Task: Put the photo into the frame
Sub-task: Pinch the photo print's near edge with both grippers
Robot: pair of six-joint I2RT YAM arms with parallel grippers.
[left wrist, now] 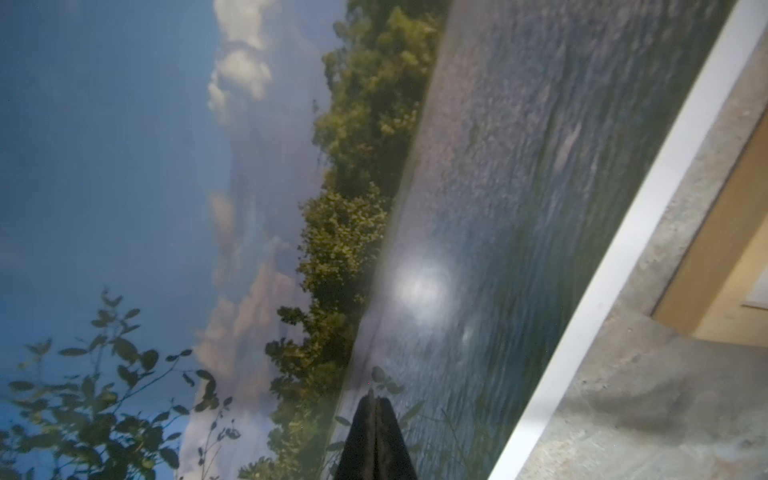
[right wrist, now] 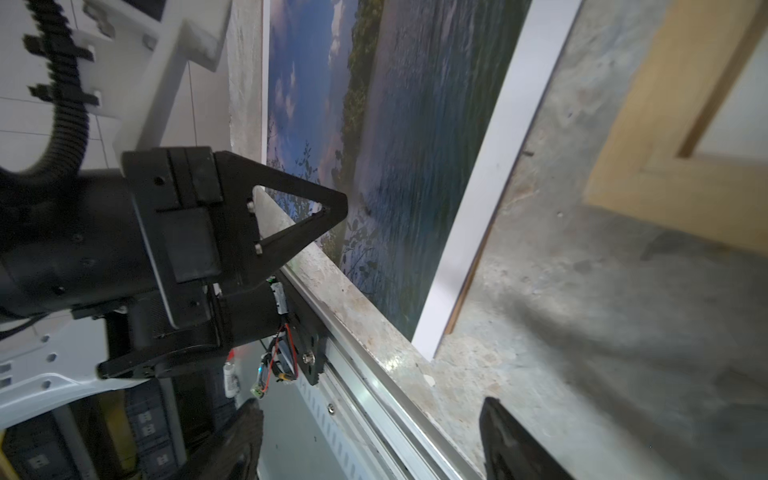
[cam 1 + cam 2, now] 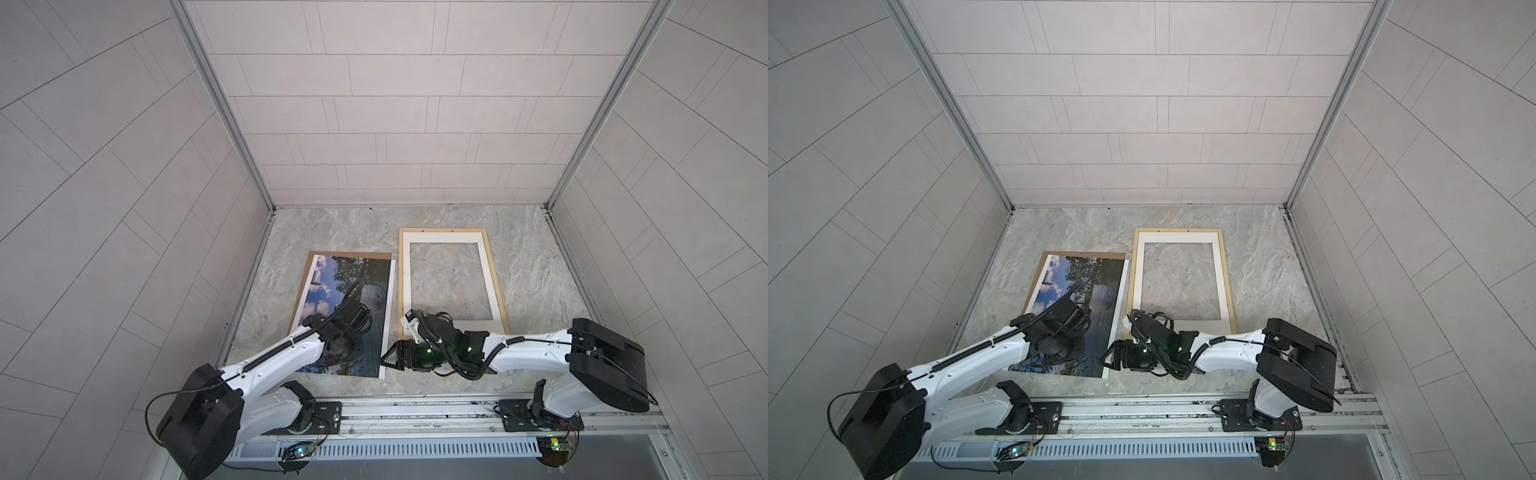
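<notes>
I should press down on the photo with my left gripper while my right gripper takes its white edge [image 2: 454,280], because my right gripper's open fingers point past the photo's near corner [image 2: 426,350].
The photo [image 3: 332,286] [image 3: 1075,282] lies picture side up on the left of the marble table. It shows blue sky, clouds, trees and rippled water. My left gripper [image 1: 376,401] is shut, its tip [image 2: 338,208] down at the photo's glossy surface near its near end, with nothing between the fingers. The frame [image 3: 443,230] [image 3: 1177,229] of pale wood lies flat just to the right, apart from the photo. My right gripper [image 2: 370,403] [image 3: 388,359] hangs open by the photo's near right corner, holding nothing.
A brown backing board [image 3: 353,254] lies under the photo and shows along its far and left edges. A white mat [image 3: 444,237] sits inside the frame. The metal rail [image 3: 415,409] with the arm bases runs along the table's front edge, and tiled walls close three sides.
</notes>
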